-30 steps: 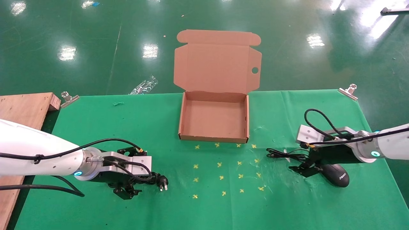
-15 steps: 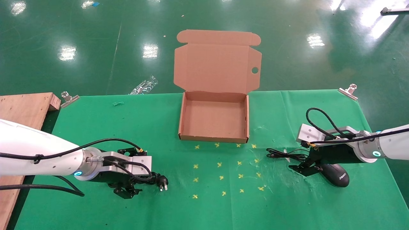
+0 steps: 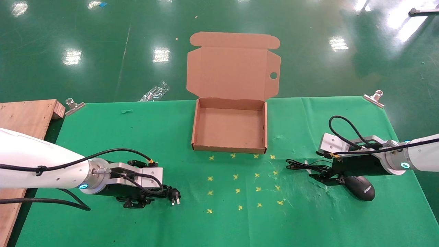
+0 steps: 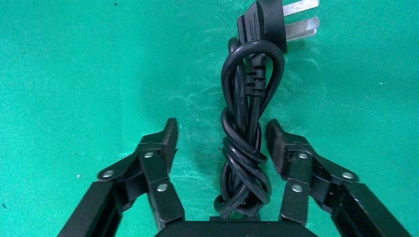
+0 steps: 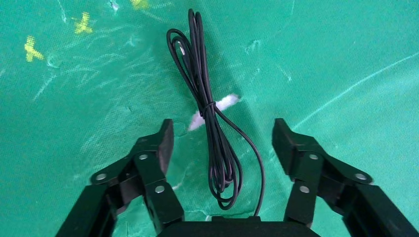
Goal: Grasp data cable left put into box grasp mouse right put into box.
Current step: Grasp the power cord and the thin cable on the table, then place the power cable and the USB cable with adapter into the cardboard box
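I expect the power cord (image 4: 245, 126) to stay bundled, its plug sticking out ahead, when I lift it, because cord coils (image 4: 244, 165) wrap around the folded loops.
The power cable (image 3: 168, 193), a thick black coiled cord with a silver-pronged plug, lies on the green cloth at the front left. My left gripper (image 3: 151, 195) is closing and low over it. In the left wrist view the cable (image 4: 247, 98) lies between the closing gripper's (image 4: 222, 143) fingers, untouched. The glossy black mouse (image 3: 360, 188) lies at the front right, its thin wire (image 3: 305, 167) bundled to its left. My right gripper (image 3: 325, 171) is closing beside the mouse. In the right wrist view the gripper (image 5: 222, 140) straddles the wire bundle (image 5: 207, 108); the mouse is hidden there. The open cardboard box (image 3: 229, 148) stands empty at the table's middle.
A wooden board (image 3: 24, 116) lies at the far left edge. Metal clips (image 3: 73, 105) (image 3: 374, 96) hold the cloth at the back corners. Yellow cross marks (image 3: 240, 181) dot the cloth in front of the box. The box lid (image 3: 233, 68) stands up behind it.
Both grippers have begun to close, their arms nearly still. The cable, the mouse and the box have not moved.
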`<state>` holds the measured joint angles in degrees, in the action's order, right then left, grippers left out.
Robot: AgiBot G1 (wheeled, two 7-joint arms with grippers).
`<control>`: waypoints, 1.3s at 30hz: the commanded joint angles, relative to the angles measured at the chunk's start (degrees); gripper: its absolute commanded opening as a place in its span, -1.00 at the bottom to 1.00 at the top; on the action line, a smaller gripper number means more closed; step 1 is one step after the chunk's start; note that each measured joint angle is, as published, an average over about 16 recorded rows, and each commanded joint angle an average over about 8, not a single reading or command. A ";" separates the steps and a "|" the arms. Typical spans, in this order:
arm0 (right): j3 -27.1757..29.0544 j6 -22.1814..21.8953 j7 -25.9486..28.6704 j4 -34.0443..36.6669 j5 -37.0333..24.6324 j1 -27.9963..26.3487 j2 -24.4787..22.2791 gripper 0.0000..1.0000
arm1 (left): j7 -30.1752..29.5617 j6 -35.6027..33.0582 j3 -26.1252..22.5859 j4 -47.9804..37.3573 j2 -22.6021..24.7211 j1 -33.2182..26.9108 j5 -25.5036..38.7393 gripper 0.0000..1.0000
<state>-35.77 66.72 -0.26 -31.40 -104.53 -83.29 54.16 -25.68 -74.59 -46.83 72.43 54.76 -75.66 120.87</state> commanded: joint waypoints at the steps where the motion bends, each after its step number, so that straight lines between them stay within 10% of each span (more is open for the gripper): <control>1: 0.00 0.02 0.04 -0.12 0.01 0.03 -0.04 -1.00 | 0.00 0.00 0.00 0.00 0.00 0.00 0.00 -1.00; 27: 0.11 0.09 0.06 -0.64 0.10 -0.13 -0.37 -1.00 | 0.09 -0.01 0.00 0.11 -0.04 -0.08 -0.02 -1.00; 39: 4.60 2.69 2.73 -7.74 3.94 -7.56 -8.87 -1.00 | 0.98 -3.54 3.10 3.20 1.59 -8.94 -5.41 -1.00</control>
<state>-31.59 69.39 2.87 -39.91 -101.16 -90.59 45.81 -25.20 -76.27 -44.28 74.67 58.11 -83.91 117.01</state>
